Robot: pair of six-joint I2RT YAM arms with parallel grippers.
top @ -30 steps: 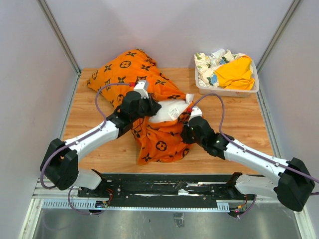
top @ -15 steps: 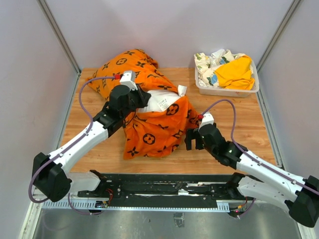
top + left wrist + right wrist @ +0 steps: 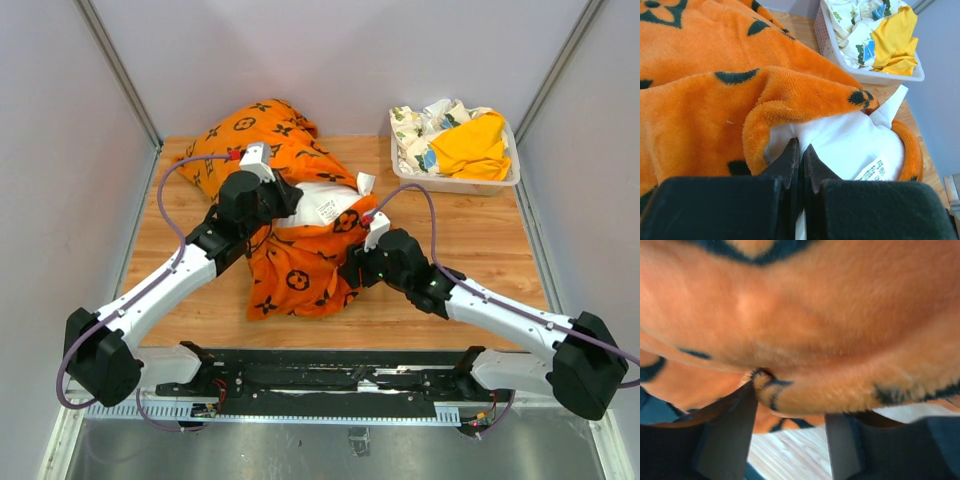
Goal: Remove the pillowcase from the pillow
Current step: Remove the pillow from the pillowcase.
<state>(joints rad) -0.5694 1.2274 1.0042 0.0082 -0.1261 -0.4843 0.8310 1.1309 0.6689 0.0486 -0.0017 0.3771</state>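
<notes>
The pillowcase's near half (image 3: 297,275) is still around the pillow, so my left gripper needs to hold the pillow's white fabric while my right gripper peels the pillowcase's near rim (image 3: 318,235) back toward me.
The orange pillowcase (image 3: 300,265) with black motifs lies crumpled mid-table. The white pillow (image 3: 322,205) sticks out of its open end, its label showing. My left gripper (image 3: 278,205) is shut on a pinch of the pillow's white fabric just inside the case's opening; in the left wrist view the gripper (image 3: 801,149) holds the pillow (image 3: 855,142) under the pillowcase's folded rim (image 3: 790,95). My right gripper (image 3: 355,268) is open at the case's near right edge. In the right wrist view a fold of pillowcase (image 3: 820,385) sits between the spread fingers of the gripper (image 3: 792,405).
A white plastic basket (image 3: 455,183) at the back right holds a plain yellow-orange cloth (image 3: 470,145) and a white floral-print cloth (image 3: 420,125). It also shows in the left wrist view (image 3: 860,75). Grey walls close in the wooden table (image 3: 480,240) on three sides.
My left gripper pulled the pillow back and left, then held still. My right gripper drew away to the right, then moved left and forward onto the pillowcase's edge, which bunched inward.
</notes>
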